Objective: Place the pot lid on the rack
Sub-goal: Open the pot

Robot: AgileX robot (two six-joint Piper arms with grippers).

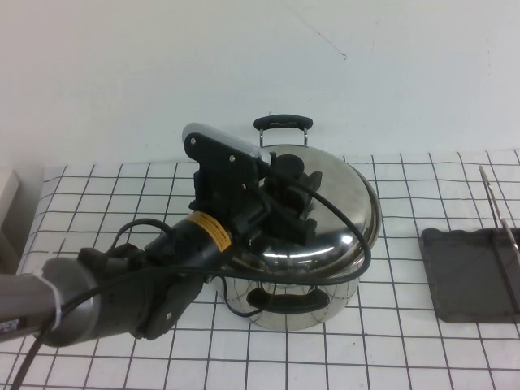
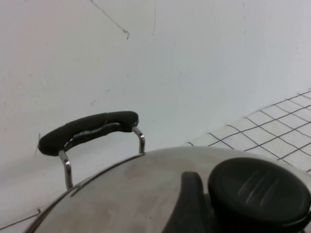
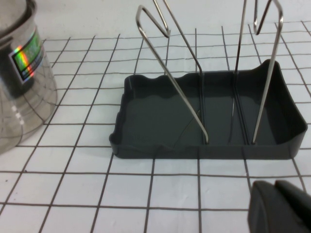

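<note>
The pot's handles (image 1: 283, 122) are clear of the pot lid (image 1: 340, 199). The pot lid will come off and the pot will stay standing when I lift the pot lid.
The shiny domed pot lid (image 1: 345, 203) sits on the steel pot (image 1: 296, 307) at mid-table. My left gripper (image 1: 288, 185) reaches over it from the left and stands open, with the black knob (image 1: 286, 168) between its fingers. In the left wrist view one dark finger (image 2: 192, 204) stands right beside the knob (image 2: 260, 194) on the lid (image 2: 131, 194). The rack (image 1: 470, 272), a dark grey tray with thin upright wires (image 1: 500, 215), stands at the right edge. My right gripper (image 3: 284, 206) is shut just in front of the rack's tray (image 3: 160, 148), holding nothing.
The pot's far black handle (image 1: 283, 122) rises behind the lid, close to the white wall. The pot's side (image 3: 19, 82) shows beside the rack in the right wrist view. A checked white cloth (image 1: 390, 349) covers the table. A pale object (image 1: 6, 191) sits at the far left.
</note>
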